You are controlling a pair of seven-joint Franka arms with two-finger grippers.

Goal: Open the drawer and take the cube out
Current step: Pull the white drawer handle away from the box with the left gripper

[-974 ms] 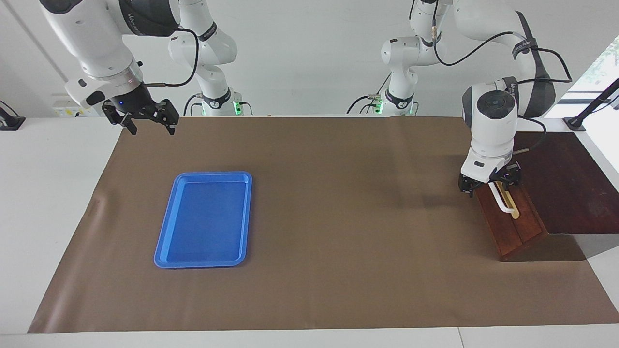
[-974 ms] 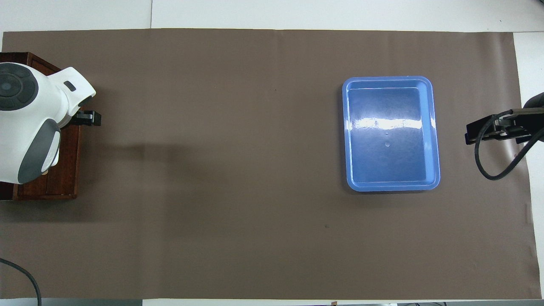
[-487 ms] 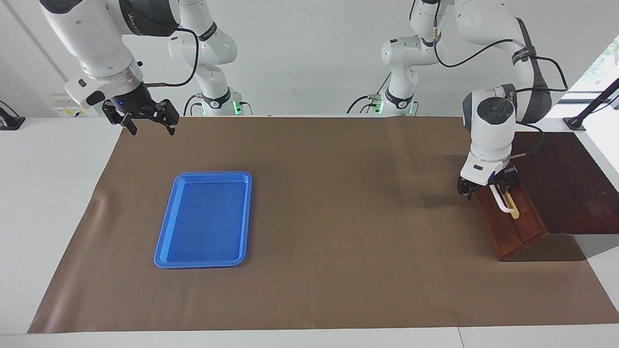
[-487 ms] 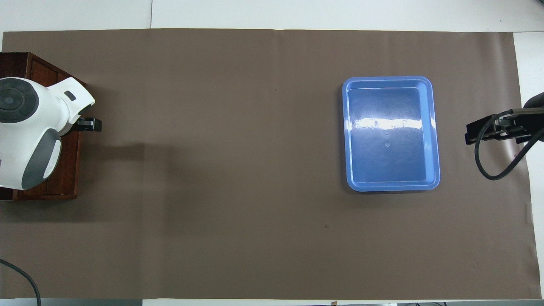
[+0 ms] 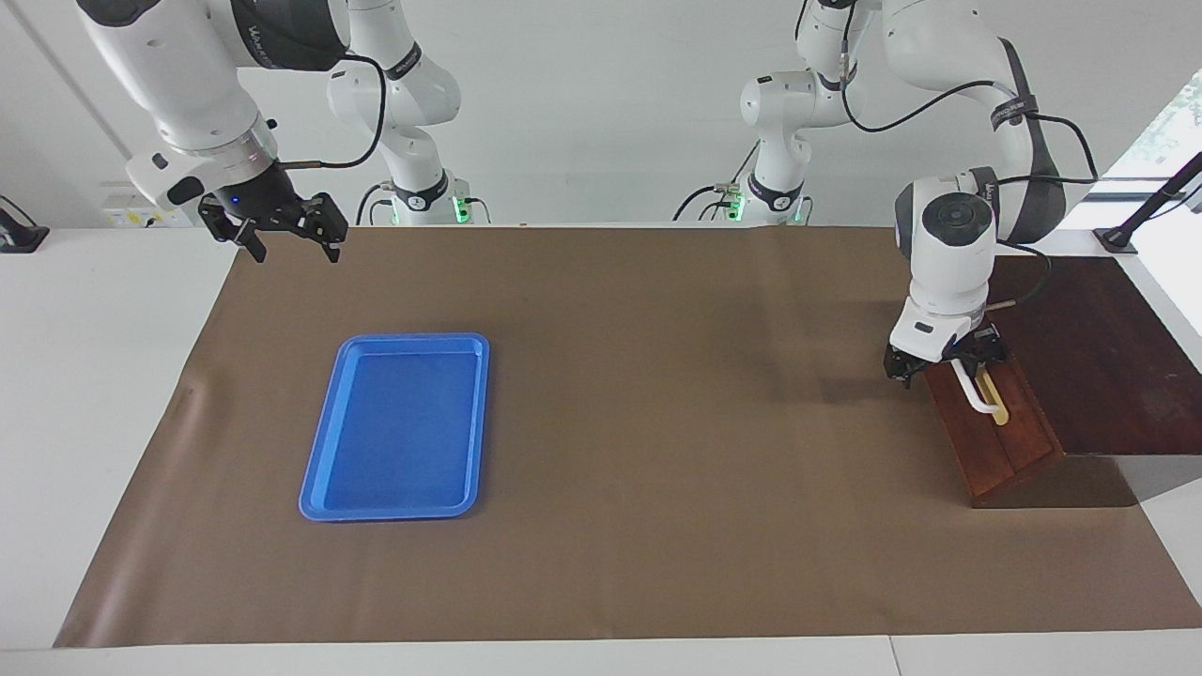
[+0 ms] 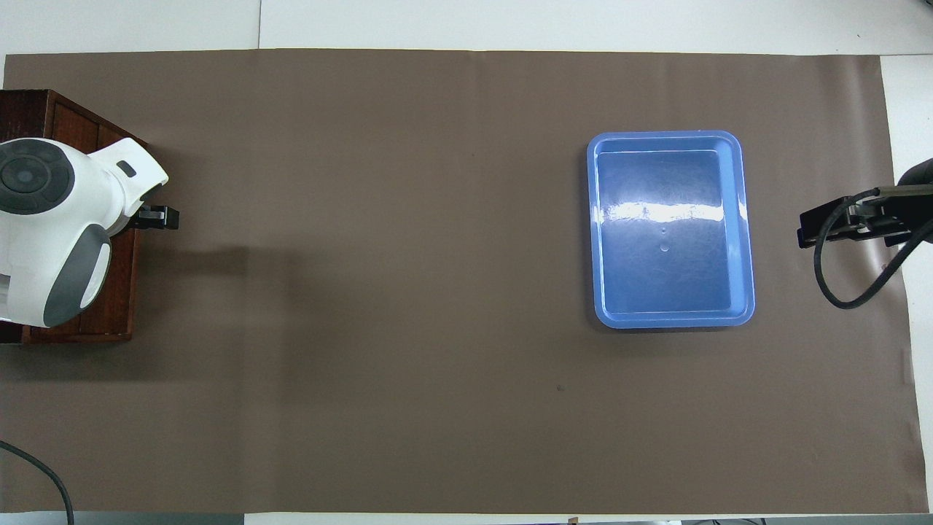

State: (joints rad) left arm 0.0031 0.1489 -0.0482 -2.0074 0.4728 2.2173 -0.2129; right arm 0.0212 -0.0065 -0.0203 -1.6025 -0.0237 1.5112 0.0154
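The cube should be hidden inside the shut drawer [image 6: 119, 293], and I expect to find it there when I open the drawer, because the blue tray [image 6: 670, 229] is empty and the brown mat is clear.
The drawer [image 5: 997, 434] sits shut in its dark reddish-brown cabinet at the left arm's end of the table; in the overhead view the drawer [image 6: 111, 293] is half covered by the arm. My left gripper [image 5: 945, 365] is open and low at the end of the white bar handle [image 5: 977, 392] nearer the robots, its fingers on either side of the bar. One of its dark fingers [image 6: 159, 217] sticks out past the drawer front. My right gripper [image 5: 295, 250] hangs open and empty over the mat's side edge at the right arm's end. The cube is hidden.
A blue tray [image 5: 399, 427] with nothing in it lies on the brown mat [image 5: 657, 422] toward the right arm's end, also seen from overhead as the tray [image 6: 667, 233]. The cabinet's dark top [image 5: 1099, 347] stretches out from the drawer front to the table's edge.
The left hand has shifted slightly along the handle toward the robots. The drawer front has not moved. The right arm has stayed still.
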